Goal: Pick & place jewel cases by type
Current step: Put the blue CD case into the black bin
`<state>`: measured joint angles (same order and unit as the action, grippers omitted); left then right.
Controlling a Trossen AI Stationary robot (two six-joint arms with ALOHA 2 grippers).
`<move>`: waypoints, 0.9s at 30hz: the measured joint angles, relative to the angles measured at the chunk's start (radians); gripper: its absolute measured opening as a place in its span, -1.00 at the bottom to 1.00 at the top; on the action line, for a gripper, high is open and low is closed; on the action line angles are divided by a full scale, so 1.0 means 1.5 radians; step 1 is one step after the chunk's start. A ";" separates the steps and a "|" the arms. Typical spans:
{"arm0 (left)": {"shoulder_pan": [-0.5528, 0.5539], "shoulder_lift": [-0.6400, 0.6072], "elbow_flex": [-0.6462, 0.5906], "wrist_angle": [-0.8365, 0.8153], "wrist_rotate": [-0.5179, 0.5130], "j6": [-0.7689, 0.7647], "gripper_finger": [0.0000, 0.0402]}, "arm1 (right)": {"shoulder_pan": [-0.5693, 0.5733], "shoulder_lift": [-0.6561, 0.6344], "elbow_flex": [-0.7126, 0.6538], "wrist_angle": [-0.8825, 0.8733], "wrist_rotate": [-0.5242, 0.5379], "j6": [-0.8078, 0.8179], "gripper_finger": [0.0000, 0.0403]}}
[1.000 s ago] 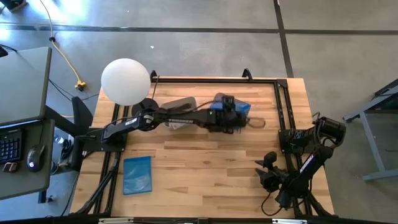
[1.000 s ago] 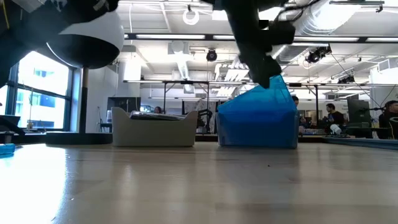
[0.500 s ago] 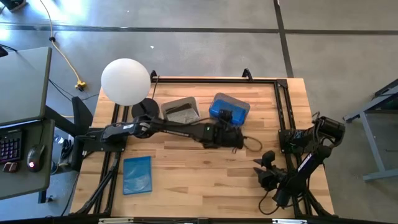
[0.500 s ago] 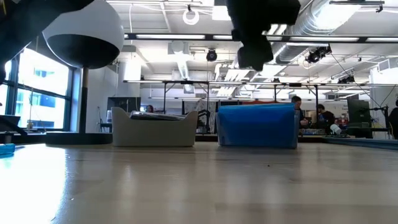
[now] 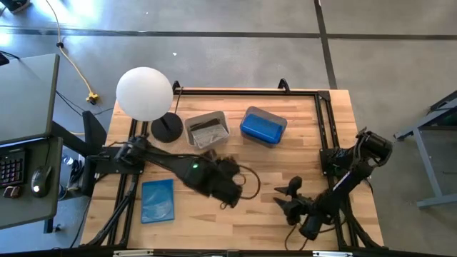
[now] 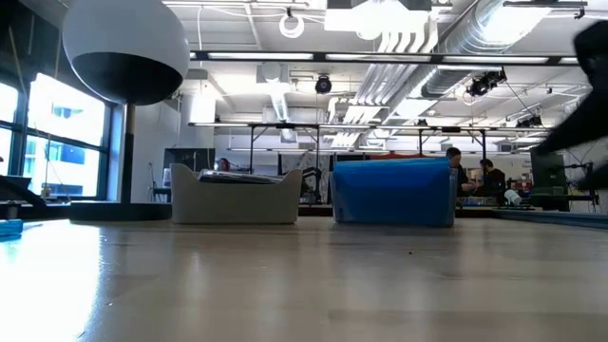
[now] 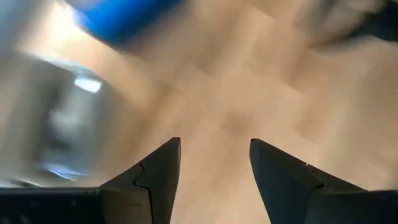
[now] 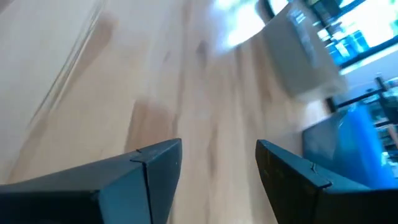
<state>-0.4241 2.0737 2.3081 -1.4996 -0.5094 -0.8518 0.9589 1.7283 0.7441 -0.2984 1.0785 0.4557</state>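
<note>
The blue jewel case (image 5: 157, 201) is lying flat and the wood between it and the middle of the table is clear, so the robot's left gripper will next move over the case, press on its top (image 5: 173, 198) and slide it toward the middle.
One translucent blue jewel case (image 5: 158, 200) lies flat on the table near the near left; its edge also shows in the low view (image 6: 9, 226). Clear, silvery-grey jewel cases (image 5: 208, 128) lie in the grey tub (image 5: 207, 130). The blue tub (image 5: 263, 125) stands to its right, and what it holds cannot be told from its own blue. My left gripper (image 5: 230, 196) is open and empty above the table's middle, and the left wrist view (image 7: 214, 146) shows bare wood between its fingers. My right gripper (image 5: 280, 198) is open and empty at the near right, over bare wood (image 8: 219, 149).
A lamp with a white globe (image 5: 145, 93) and a black base (image 5: 166, 127) stands at the far left, beside the grey tub. Both tubs stand along the far edge (image 6: 235, 195) (image 6: 394, 190). Bare wood lies between the two grippers and along the near edge.
My left gripper held a blue case tilted over the blue tub; the case now lies down in the tub. The gripper has then drawn back, empty, toward the near edge and the left. My right gripper has gone a little toward the table's left.
</note>
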 joint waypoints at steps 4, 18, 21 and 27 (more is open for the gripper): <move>-0.037 0.003 -0.020 -0.048 0.120 -0.091 -0.06 | -0.054 0.000 0.000 0.147 0.012 -0.113 0.00; -0.174 -0.018 -0.504 -0.017 0.358 -0.657 -0.06 | -0.147 0.000 -0.007 0.225 -0.227 -0.168 0.00; -0.200 -0.018 -0.548 -0.032 0.396 -0.723 -0.10 | -0.156 0.000 -0.016 0.242 -0.215 -0.191 0.00; -0.252 -0.019 -0.599 0.044 0.402 -0.786 -0.26 | -0.182 0.000 -0.035 0.264 -0.208 -0.217 0.00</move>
<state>-0.8026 2.0457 1.4093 -1.4340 0.0940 -2.0312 0.6853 1.7283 0.6918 0.0983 0.7666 0.1303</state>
